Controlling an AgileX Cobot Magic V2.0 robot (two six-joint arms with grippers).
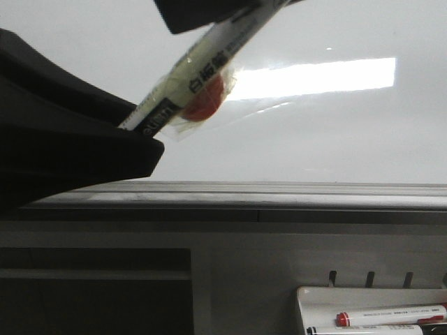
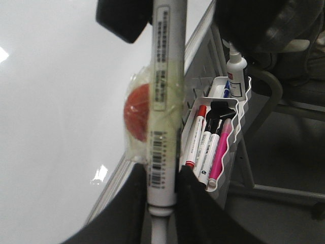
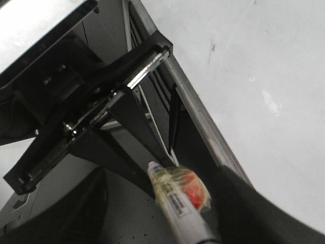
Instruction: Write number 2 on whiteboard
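Note:
The marker's writing end [image 1: 145, 123] is covered by my left gripper, so my left gripper should move away before my right gripper, at the marker's upper end [image 1: 244, 29], writes on the whiteboard.
The whiteboard [image 1: 335, 139] fills the background, glossy white with a bright reflection. No number 2 is in view on it. A white marker [image 1: 202, 70] slants up to the right in front of the board, with a red round piece [image 1: 206, 101] taped to its barrel. My left gripper [image 1: 140, 132] is shut on the marker's lower, barcoded end [image 2: 161, 178]. My right gripper [image 1: 209, 14] is at the marker's upper end. In the right wrist view its fingers [image 3: 165, 175] stand wide apart with the marker [image 3: 175, 203] between them, so it is open.
The board's grey bottom rail [image 1: 279, 195] runs across below the marker. A white tray [image 1: 314, 300] hangs under it at the right, holding a red-capped marker [image 1: 391, 315] and others [image 2: 213, 142]. A spray bottle [image 2: 236, 66] stands in the tray.

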